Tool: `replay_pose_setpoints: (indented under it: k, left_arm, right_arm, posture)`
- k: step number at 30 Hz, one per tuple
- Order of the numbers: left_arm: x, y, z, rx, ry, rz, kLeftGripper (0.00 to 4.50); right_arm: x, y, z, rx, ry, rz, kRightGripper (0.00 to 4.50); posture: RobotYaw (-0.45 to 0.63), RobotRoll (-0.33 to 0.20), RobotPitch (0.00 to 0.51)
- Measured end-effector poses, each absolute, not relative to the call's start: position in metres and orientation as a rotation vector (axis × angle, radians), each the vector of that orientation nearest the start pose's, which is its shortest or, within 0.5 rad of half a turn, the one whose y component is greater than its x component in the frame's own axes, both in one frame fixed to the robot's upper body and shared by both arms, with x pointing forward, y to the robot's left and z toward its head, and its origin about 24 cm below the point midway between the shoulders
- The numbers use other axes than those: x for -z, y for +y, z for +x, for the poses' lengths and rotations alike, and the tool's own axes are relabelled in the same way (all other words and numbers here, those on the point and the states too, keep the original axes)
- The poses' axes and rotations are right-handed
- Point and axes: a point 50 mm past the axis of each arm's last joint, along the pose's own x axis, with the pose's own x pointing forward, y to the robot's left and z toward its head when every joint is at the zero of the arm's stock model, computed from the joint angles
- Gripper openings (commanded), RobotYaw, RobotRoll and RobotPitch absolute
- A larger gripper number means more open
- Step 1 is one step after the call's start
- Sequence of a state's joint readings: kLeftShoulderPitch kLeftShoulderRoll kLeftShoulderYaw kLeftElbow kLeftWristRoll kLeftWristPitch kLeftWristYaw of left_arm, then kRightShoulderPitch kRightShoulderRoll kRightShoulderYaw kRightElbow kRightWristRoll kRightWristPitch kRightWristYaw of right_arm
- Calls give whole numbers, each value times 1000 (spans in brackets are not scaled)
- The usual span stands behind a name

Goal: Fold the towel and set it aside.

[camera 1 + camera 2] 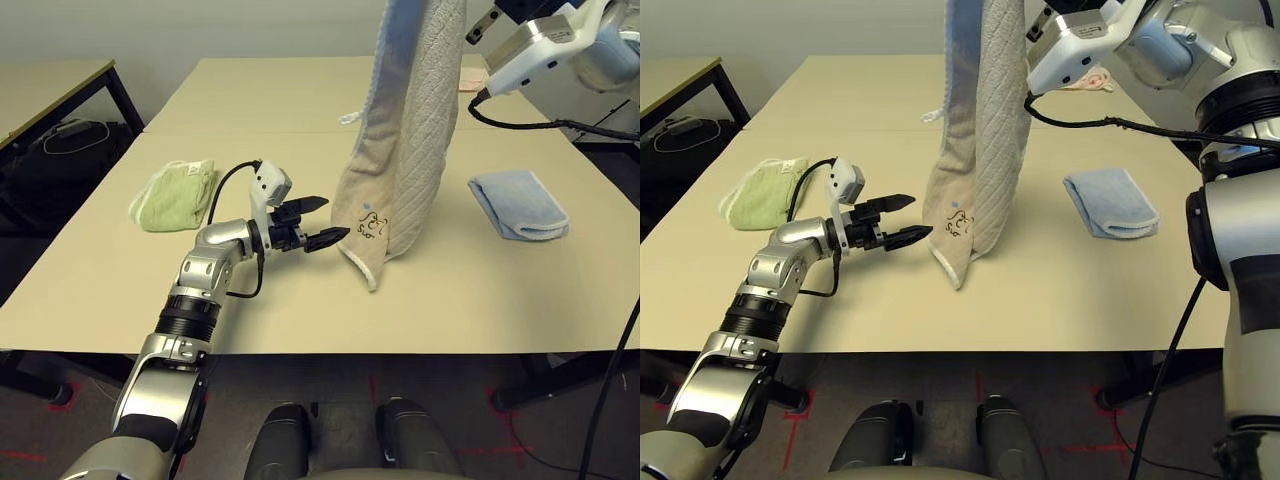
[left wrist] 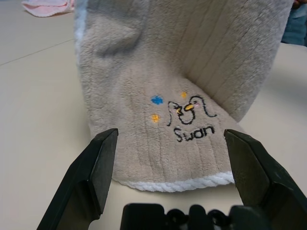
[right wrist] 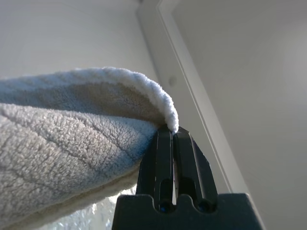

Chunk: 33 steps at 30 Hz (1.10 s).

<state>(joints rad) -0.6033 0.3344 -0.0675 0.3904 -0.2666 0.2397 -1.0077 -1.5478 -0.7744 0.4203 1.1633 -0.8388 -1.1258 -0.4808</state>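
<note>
I should lower the towel with my right gripper and then swing it up to spread the towel's lower edge, because the beige towel hangs creased inward above its swan corner.
The beige towel hangs from above the table, its lower corner with a small embroidered swan and white edging resting on the tabletop. My right gripper is raised high and shut on the towel's top edge. My left gripper is low over the table, just left of the hanging corner, open, with the corner straight ahead of its fingers and nothing between them.
A folded light green towel lies at the left of the table. A folded light blue towel lies at the right. A pink cloth sits at the far side. A black cable runs from my right arm.
</note>
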Motion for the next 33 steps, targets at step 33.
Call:
replay_pose_setpoints:
  k: [33]
  left_arm:
    - [-109,128,337,1089,103,65,4500]
  right_arm:
    - [-358,-151,336,-391,-1567,-1549,61]
  posture:
    - [16,0,36]
